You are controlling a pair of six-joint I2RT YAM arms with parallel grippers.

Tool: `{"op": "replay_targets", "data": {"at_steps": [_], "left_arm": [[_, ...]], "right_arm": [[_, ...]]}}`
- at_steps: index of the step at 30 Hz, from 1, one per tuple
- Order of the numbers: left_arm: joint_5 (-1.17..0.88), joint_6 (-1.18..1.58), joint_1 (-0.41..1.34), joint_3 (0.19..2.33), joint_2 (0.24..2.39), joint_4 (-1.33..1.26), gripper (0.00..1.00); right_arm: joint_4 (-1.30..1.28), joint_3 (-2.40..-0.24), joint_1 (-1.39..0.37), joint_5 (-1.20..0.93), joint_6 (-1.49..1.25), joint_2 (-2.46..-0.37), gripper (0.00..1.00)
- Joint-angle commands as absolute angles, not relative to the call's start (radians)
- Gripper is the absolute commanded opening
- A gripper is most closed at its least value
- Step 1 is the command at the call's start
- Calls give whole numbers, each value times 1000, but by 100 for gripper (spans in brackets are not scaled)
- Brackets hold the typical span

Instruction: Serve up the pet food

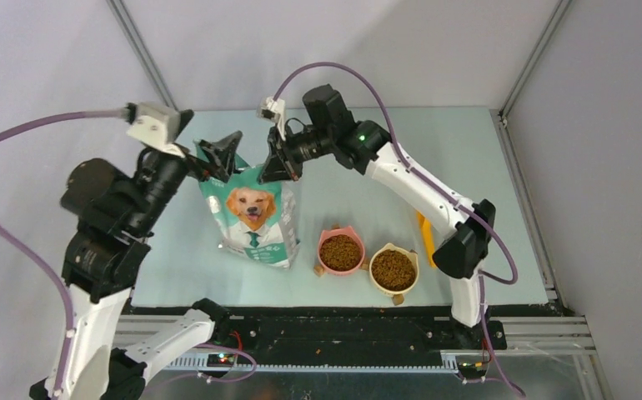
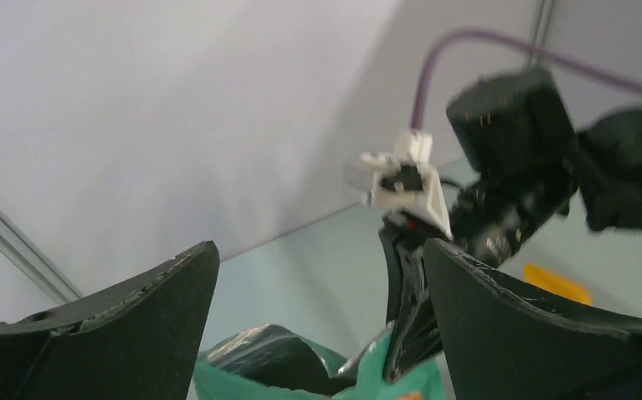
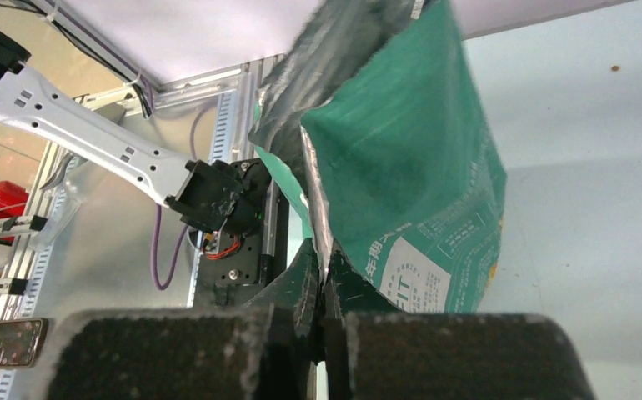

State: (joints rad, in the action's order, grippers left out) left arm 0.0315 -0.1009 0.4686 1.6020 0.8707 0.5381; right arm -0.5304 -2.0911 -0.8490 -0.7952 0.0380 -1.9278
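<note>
My right gripper should pull the bag's rim (image 3: 310, 158) toward the pink bowl's side while my left gripper, still open, reaches down to it, because the bag's opening (image 2: 291, 360) hangs open and slack below my left gripper.
The green-white pet food bag (image 1: 255, 218) with a golden dog stands upright left of centre. My right gripper (image 1: 278, 171) is shut on the bag's top right edge, and the right wrist view shows the foil rim pinched between the closed fingers (image 3: 322, 279). My left gripper (image 1: 222, 154) hangs open just over the bag's top left corner. In the left wrist view the crumpled bag mouth (image 2: 293, 362) lies below the spread fingers (image 2: 319, 246), touching neither. Brown pet food fills the pink bowl (image 1: 340, 252) and the yellow bowl (image 1: 393, 269).
An orange scoop (image 1: 426, 229) lies behind the right arm's elbow, right of the bowls. A few stray pellets lie by the bowls and on the black rail (image 1: 343, 329) at the near edge. Grey walls and metal posts close in the mat.
</note>
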Motion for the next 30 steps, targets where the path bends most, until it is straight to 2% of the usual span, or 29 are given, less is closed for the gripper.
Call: {"op": "replay_targets", "data": {"at_steps": [1,5,12,17,22,30], "left_arm": [[-45,-314,466,1536,878,506,99],[-77,-369,465,1488,860,479,99],[-255,-430,465,1439,910,494,99],[-351,-479,465,1464,1009,549,99],[-434,-557,466,1556,1103,691,99],[-444,-623,464,1417,1064,686,99]], "right_arm": [[-600,-2380,-788,-929,45,-1925,0],[-592,-2417,-725,-913,56,-1935,0],[-454,-2339,-632,-1051,6,-1924,0],[-603,-2313,-685,-1031,160,-1902,0],[-568,-2189,-715,-1006,176,-1815,0],[-492,-2008,-690,-958,160,-1675,0]]}}
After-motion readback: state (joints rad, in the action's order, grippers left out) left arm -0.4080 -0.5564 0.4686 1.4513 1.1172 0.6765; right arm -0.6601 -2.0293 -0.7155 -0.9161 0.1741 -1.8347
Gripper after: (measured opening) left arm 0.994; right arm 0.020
